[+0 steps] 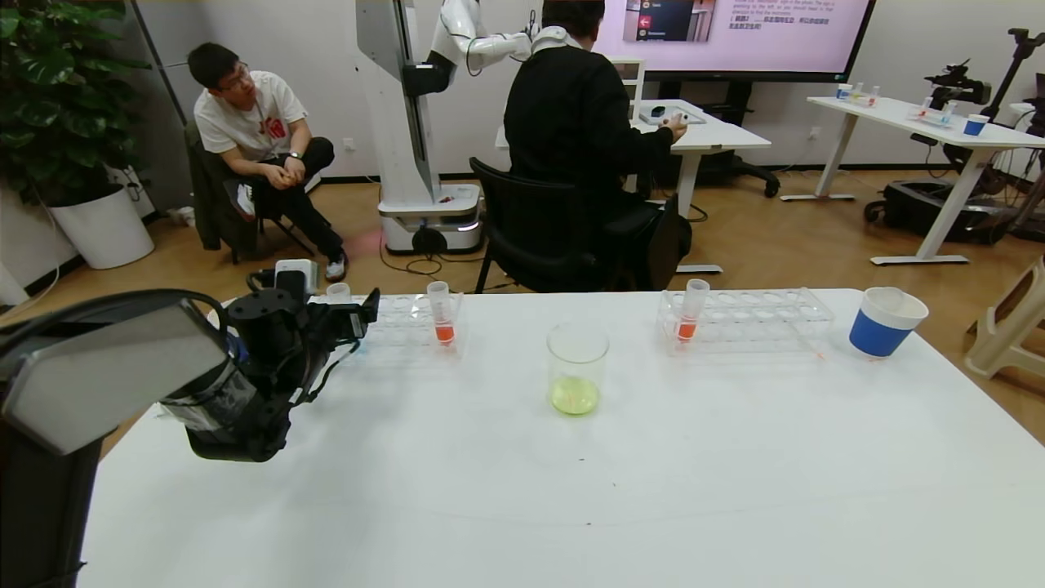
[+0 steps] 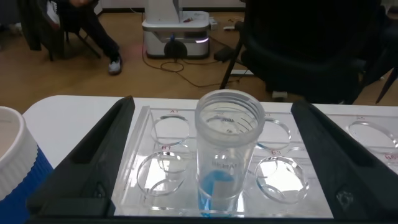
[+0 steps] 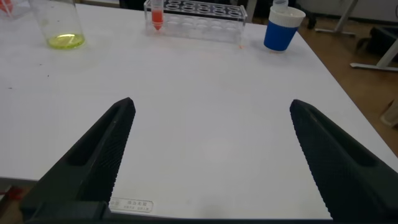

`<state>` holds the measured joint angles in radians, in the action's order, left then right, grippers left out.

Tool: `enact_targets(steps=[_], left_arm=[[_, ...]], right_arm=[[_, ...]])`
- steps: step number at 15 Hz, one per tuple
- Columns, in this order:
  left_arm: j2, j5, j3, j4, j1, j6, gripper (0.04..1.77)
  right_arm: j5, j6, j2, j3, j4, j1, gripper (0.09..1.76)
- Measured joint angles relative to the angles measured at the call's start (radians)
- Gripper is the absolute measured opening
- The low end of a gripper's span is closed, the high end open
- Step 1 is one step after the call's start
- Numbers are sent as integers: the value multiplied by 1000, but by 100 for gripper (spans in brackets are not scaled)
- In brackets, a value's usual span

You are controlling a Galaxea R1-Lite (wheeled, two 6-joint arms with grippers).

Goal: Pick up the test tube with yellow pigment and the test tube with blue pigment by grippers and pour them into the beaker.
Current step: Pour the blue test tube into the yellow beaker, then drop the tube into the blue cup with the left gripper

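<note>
Yellow-green liquid [image 1: 574, 396] is already in the beaker. I expect the blue pigment [image 2: 217, 190] to flow in and turn the liquid deep green when I pour the test tube.
The test tube with blue pigment [image 2: 225, 155] stands upright in the left clear rack [image 2: 163, 163], its tip bright blue. My left gripper [image 2: 212, 106] is open, with one finger on each side of this tube and not touching it. In the head view the left gripper [image 1: 353, 314] is at the rack's left end, and only the tube's top [image 1: 337, 291] shows. The beaker [image 1: 576, 367] stands mid-table with yellow-green liquid in its bottom. The test tube with yellow pigment is out of view. My right gripper [image 3: 211, 104] is open and empty above bare table, outside the head view.
An orange-tipped tube [image 1: 442, 314] stands in the left rack [image 1: 408, 314]. Another orange-tipped tube [image 1: 691, 314] stands in the right rack [image 1: 747, 318]. A white-and-blue paper cup [image 1: 886, 322] is at the far right. Another cup [image 2: 12, 168] is beside the left gripper. People sit beyond the table.
</note>
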<state>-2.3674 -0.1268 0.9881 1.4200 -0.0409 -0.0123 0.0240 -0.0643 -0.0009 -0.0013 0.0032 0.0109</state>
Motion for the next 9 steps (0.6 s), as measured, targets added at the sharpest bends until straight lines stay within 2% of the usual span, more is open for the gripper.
enact_targets(steps=[4,5,6,7,8,9], left_arm=[[-9,-1,18,5,-1,0,175],[-10,-1,19,8,-1,0,170],[-10,-3,19,10,-1,0,150],[-9,-3,15,10,0,0,113],[-6,-3,13,10,-1,0,67],[-3,-3,9,10,-4,0,41]], right_arm=[[0,0,0,0,0,0,174],[0,0,0,0,0,0,174],[0,0,0,0,0,0,174],[0,0,0,0,0,0,174],[0,0,0,0,0,0,174],[0,0,0,0,0,0,174]])
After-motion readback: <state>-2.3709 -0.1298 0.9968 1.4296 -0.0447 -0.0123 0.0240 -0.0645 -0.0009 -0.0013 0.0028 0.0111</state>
